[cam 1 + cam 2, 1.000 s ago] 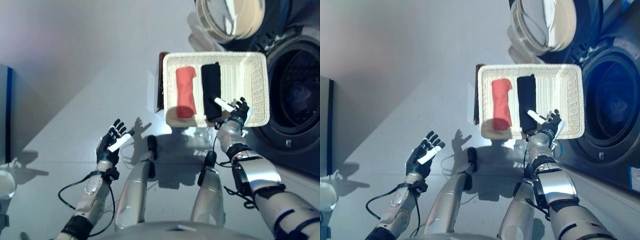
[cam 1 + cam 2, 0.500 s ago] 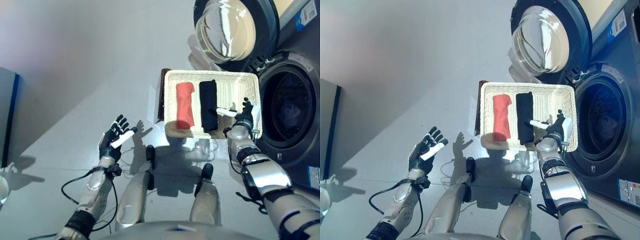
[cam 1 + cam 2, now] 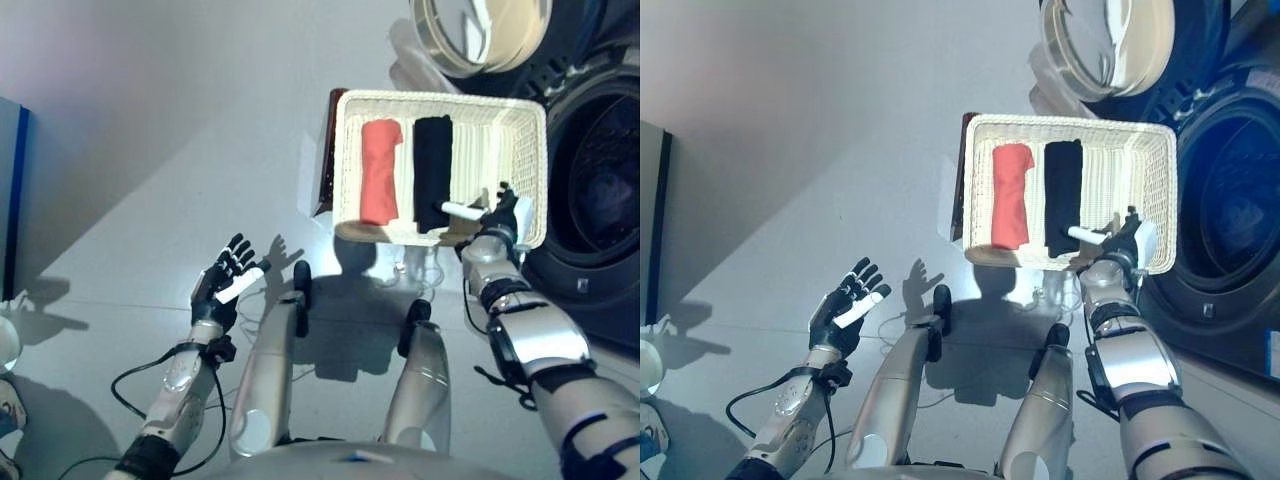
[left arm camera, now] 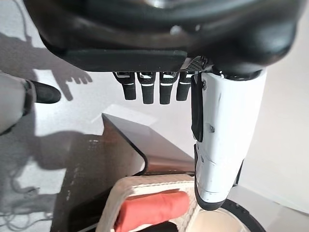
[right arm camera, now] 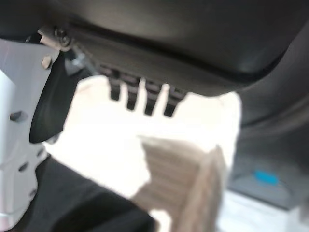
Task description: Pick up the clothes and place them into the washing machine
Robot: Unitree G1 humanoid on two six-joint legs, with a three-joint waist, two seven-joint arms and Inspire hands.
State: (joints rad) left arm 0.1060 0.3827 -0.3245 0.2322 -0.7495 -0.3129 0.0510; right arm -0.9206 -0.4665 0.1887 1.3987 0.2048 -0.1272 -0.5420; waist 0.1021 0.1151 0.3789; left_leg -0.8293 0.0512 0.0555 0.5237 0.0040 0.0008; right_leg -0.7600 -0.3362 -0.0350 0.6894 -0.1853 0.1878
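Note:
I expect the black cloth (image 3: 433, 172) to come up by itself when I lift it, because white wicker (image 3: 406, 175) shows between it and the red cloth.
A white wicker basket (image 3: 521, 130) rests on a dark brown box (image 3: 326, 160) beside the washing machine (image 3: 600, 180), whose round door (image 3: 480, 35) stands open. In the basket lie a rolled red cloth (image 3: 379, 170) and a folded black cloth (image 3: 432, 172). My right hand (image 3: 497, 222) is open at the basket's near rim, its thumb over the black cloth's near end; the black cloth also shows in the right wrist view (image 5: 72, 203). My left hand (image 3: 222, 280) is open and empty over the floor, far left of the basket. The red cloth shows in the left wrist view (image 4: 152, 209).
The grey floor (image 3: 150, 150) stretches left of the basket. A grey cabinet with a blue edge (image 3: 12, 200) stands at the far left. The machine's dark drum opening (image 3: 1240, 200) lies right of the basket.
The camera has shifted, so the whole scene sits differently. My right hand stays at the basket's near rim by the black cloth. My left hand holds its open pose.

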